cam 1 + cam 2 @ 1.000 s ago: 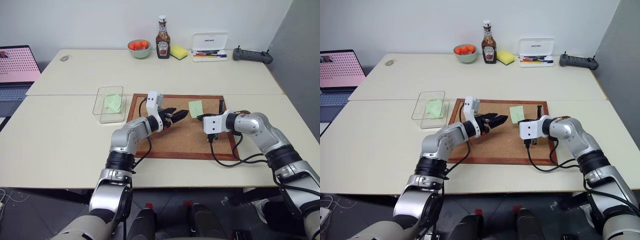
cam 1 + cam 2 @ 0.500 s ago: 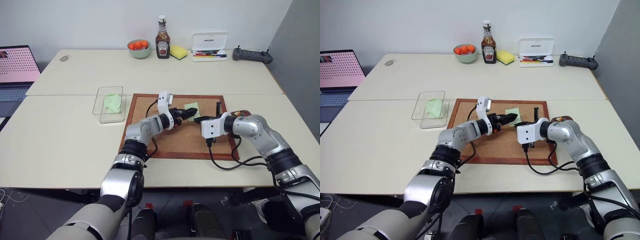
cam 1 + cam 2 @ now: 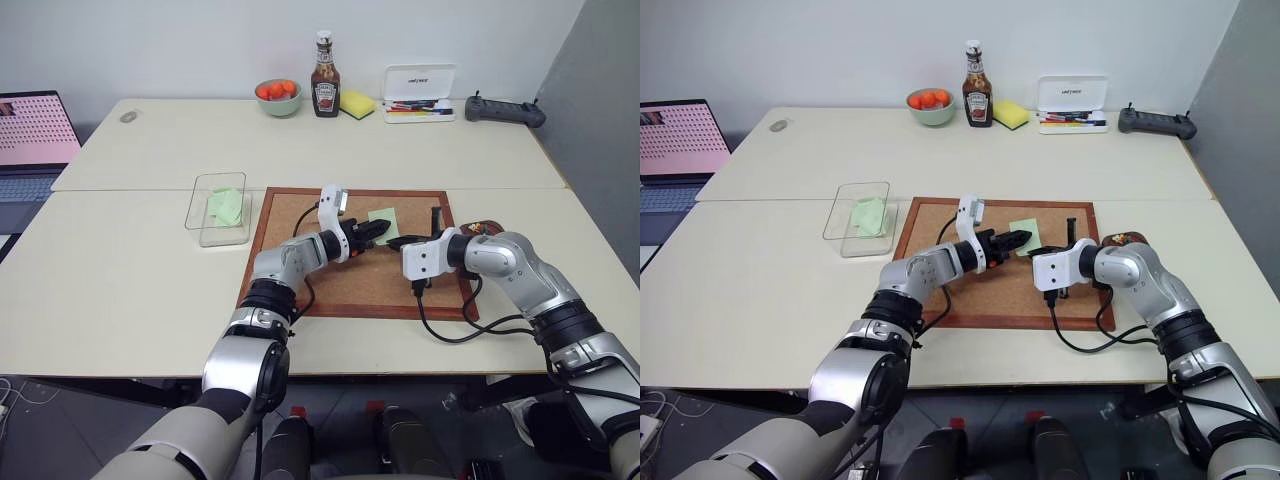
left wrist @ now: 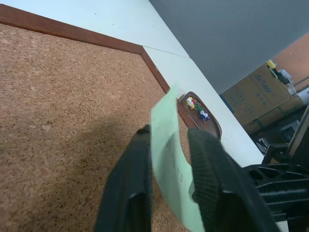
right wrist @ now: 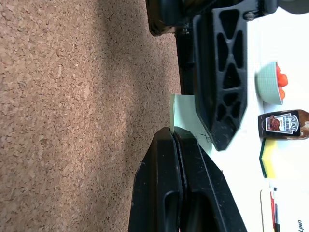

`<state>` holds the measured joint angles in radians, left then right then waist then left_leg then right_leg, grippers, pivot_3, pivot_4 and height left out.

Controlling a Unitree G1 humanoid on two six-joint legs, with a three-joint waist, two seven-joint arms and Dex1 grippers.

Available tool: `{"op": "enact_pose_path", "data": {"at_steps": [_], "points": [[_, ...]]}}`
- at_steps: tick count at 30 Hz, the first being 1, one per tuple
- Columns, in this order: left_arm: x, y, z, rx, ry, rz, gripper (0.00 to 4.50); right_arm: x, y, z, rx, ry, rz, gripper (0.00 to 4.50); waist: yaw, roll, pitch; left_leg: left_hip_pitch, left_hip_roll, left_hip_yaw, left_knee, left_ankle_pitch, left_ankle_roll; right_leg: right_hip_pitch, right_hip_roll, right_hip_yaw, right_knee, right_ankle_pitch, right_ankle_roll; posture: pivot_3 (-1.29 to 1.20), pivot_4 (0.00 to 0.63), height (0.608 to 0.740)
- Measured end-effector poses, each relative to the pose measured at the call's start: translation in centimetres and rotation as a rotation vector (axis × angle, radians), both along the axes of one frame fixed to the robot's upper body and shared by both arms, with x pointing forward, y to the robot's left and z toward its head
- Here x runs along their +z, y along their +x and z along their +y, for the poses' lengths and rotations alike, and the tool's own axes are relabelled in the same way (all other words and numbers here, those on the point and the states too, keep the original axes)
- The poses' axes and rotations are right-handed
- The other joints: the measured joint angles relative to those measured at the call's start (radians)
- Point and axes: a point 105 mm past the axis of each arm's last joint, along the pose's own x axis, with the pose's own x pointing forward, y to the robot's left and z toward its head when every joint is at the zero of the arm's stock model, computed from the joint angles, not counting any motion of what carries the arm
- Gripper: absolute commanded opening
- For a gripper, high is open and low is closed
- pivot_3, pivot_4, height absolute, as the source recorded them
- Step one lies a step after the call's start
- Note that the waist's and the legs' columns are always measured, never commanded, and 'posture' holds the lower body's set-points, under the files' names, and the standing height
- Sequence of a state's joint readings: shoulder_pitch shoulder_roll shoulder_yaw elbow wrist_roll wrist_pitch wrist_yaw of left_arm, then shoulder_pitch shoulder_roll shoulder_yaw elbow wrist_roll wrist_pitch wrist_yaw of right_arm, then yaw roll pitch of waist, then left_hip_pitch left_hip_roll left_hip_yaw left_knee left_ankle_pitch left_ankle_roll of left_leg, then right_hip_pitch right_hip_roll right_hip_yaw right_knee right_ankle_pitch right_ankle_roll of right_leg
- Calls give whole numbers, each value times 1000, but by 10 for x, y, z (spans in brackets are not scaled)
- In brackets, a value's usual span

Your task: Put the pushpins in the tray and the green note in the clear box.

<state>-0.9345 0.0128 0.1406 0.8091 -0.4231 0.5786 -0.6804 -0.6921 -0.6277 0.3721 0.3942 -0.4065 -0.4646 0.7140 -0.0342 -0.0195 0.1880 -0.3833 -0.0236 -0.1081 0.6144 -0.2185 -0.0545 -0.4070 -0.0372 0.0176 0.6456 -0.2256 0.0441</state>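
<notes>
Next, I open my right gripper, which is pinching the green note's edge (image 5: 179,121), and back it away before my left gripper carries the note to the clear box (image 3: 219,211).
The green note (image 3: 384,220) is a pale green slip a little right of the middle of the cork board (image 3: 330,275). All of it is held up off the cork. My left gripper (image 3: 374,229) is closing on it, and the slip stands edge-on between its black fingers (image 4: 136,164). My right gripper (image 3: 393,241) is shut, its tips (image 5: 172,131) holding the note's edge (image 5: 179,115). The tray (image 4: 212,126), a small reddish-brown dish, sits off the board's right edge with several small coloured pushpins (image 4: 195,103) in it. The clear box (image 3: 192,205) stands left of the board with a crumpled pale green paper (image 3: 228,205) inside.
Along the table's far edge stand a green bowl of oranges (image 3: 278,96), a ketchup bottle (image 3: 325,88), a yellow sponge (image 3: 357,103), a white pen case (image 3: 420,96) and a black controller (image 3: 505,110). A laptop (image 3: 35,140) is at far left. A black cable (image 3: 445,318) loops over the board's right corner.
My left gripper has travelled right across the cork board to the green note and is closing on it. The right gripper has stayed put and shut.
</notes>
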Motion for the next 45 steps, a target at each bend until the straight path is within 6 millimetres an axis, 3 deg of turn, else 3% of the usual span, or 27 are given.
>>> {"op": "enact_pose_path", "data": {"at_steps": [2,6,18,25,30,33,35,39,42,45], "points": [[1,0,2,4,-2,-6,26,0,0,0,1,2,-1,0,0,0,0,0,0,0,0,0,0,0,0,0,0,0,0,0,150,740],[-1,-1,4,2,-7,-2,26,0,0,1,2,3,-1,0,0,0,0,0,0,0,0,0,0,0,0,0,0,0,0,0,150,740],[4,-1,7,9,-27,-1,0,12,-3,7,11,94,19,2123,0,0,0,0,0,0,0,0,0,0,0,0,0,0,0,0,150,740],[12,4,19,61,-66,-4,0,17,-16,5,40,119,67,3459,0,0,0,0,0,0,0,0,0,0,0,0,0,0,0,0,150,740],[31,5,52,153,-27,-115,0,37,-18,-1,-59,306,201,4457,-6,0,0,0,1,0,0,0,0,0,0,0,1,0,0,0,150,740],[47,1,80,229,28,-212,0,54,-22,2,-92,439,313,4457,-5,0,0,0,1,-1,0,0,0,0,0,0,1,0,0,0,150,740],[70,-10,109,288,136,-350,0,64,-26,11,-98,546,415,4457,-6,0,0,1,1,-1,0,0,0,0,1,0,1,0,0,0,150,740],[92,-18,146,398,315,-483,0,73,-28,21,-93,604,488,4457,-1,0,0,1,1,-1,0,0,0,0,0,0,1,0,0,0,150,740],[93,-18,185,535,503,-520,0,80,-29,27,-78,645,528,4457,2,0,0,0,1,-1,0,0,0,0,0,-1,0,0,0,0,150,740],[88,-14,206,618,637,-539,0,80,-30,33,-67,670,569,4457,7,0,0,0,1,-1,0,0,0,0,0,-1,0,0,0,0,150,740]]}}
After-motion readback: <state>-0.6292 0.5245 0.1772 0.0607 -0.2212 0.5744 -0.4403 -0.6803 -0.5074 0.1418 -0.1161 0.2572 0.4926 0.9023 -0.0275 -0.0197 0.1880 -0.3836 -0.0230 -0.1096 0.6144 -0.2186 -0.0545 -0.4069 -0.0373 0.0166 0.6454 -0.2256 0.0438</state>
